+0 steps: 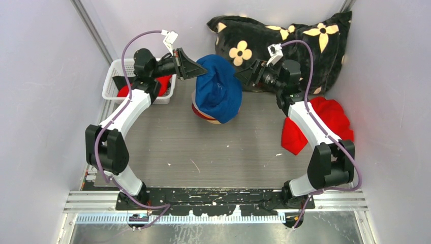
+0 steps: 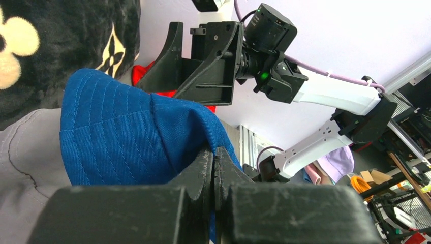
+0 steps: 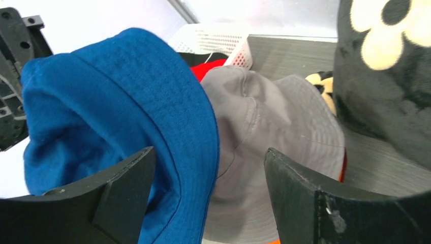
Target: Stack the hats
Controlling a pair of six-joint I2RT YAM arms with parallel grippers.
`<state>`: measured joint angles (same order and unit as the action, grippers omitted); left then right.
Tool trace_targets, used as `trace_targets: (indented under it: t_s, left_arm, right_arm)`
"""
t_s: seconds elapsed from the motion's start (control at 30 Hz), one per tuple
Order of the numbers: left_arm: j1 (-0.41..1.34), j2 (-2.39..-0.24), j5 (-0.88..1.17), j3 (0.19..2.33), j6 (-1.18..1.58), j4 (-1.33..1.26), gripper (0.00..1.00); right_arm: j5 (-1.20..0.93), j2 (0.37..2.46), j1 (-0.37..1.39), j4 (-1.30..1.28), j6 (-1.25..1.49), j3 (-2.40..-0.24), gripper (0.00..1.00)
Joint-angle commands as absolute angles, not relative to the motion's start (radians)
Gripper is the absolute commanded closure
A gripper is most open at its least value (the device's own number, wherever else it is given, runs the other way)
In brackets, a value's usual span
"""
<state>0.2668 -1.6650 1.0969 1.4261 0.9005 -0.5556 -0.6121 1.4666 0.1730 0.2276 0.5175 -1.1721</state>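
Note:
The robot's left gripper has the blue hat hanging folded by its edge point(image 1: 208, 66), so the right gripper should pinch the hat's free brim point(image 1: 238, 86) first, and the left gripper should take another spot after that.
My left gripper point(image 1: 204, 71) is shut on the edge of the blue hat point(image 1: 218, 91) and holds it up, so the hat hangs over the stack. The jaws pinch the blue fabric in the left wrist view point(image 2: 214, 155). My right gripper point(image 1: 238, 76) is open at the blue hat's right side, its jaws point(image 3: 208, 152) standing either side of the brim, not closed on it. Under the blue hat point(image 3: 117, 101) lies the pale grey hat point(image 3: 274, 127) on top of the stack, with an orange rim point(image 3: 343, 168) below it. A red hat point(image 1: 161, 84) and a black one sit in the basket.
A white basket point(image 1: 114, 76) stands at the back left. The black pillow with cream flowers point(image 1: 284, 43) lies at the back, close behind the right gripper. A bright red cloth bundle point(image 1: 328, 119) lies at the right under the right arm.

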Motion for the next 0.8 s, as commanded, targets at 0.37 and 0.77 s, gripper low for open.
trace_targets:
  t_s: [0.37, 0.77]
  left_arm:
    - [0.254, -1.674, 1.086, 1.425, 0.885, -0.574, 1.00]
    - [0.248, -1.669, 1.083, 1.419, 0.884, -0.575, 1.00]
  right_arm:
    - [-0.744, 1.460, 0.197, 0.297, 0.544, -1.131, 0.48]
    - [-0.721, 1.442, 0.208, 0.261, 0.534, -1.123, 0.99]
